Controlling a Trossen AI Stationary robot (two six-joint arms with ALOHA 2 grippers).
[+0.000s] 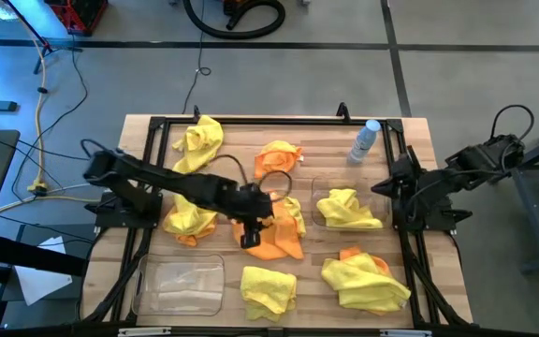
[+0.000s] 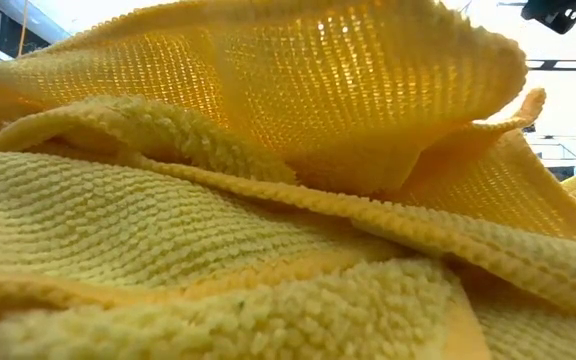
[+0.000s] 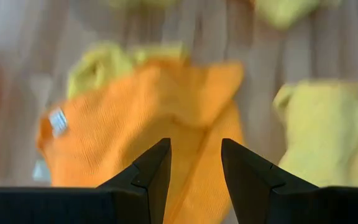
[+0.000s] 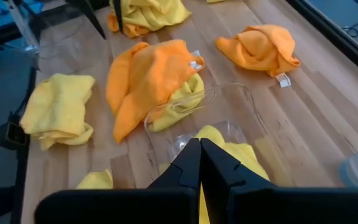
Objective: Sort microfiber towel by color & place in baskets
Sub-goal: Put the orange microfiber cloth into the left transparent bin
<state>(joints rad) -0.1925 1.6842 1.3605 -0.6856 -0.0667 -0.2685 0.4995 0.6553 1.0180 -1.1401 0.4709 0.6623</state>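
The left gripper's open fingers face the orange towel's fold [image 3: 196, 160], clear of the yellow towel [image 3: 99, 70] underneath, so the robot should keep lowering the gripper until the fingers close around that fold.
Yellow and orange microfiber towels lie scattered on the wooden table. My left gripper [image 1: 250, 240] hangs open over the middle of the table, above an orange towel [image 3: 142, 124] that lies crumpled partly over a yellow one [image 4: 188, 93]. Its fingers touch nothing. One clear basket [image 1: 178, 284] stands empty at the near left. The other basket [image 4: 229, 93], right of centre, holds a yellow towel [image 1: 347, 208]. My right gripper [image 4: 199, 149] is shut and empty, drawn back at the table's right edge above that basket.
More towels lie around: yellow [image 1: 197, 142] at the far left, orange [image 1: 277, 157] at the far middle, yellow over orange [image 1: 190, 220] at the left, yellow [image 1: 268, 288] at the near middle, yellow over orange [image 1: 363, 279] at the near right. A blue-capped bottle [image 1: 365, 140] stands far right. A yellow towel [image 2: 268, 200] fills the low view.
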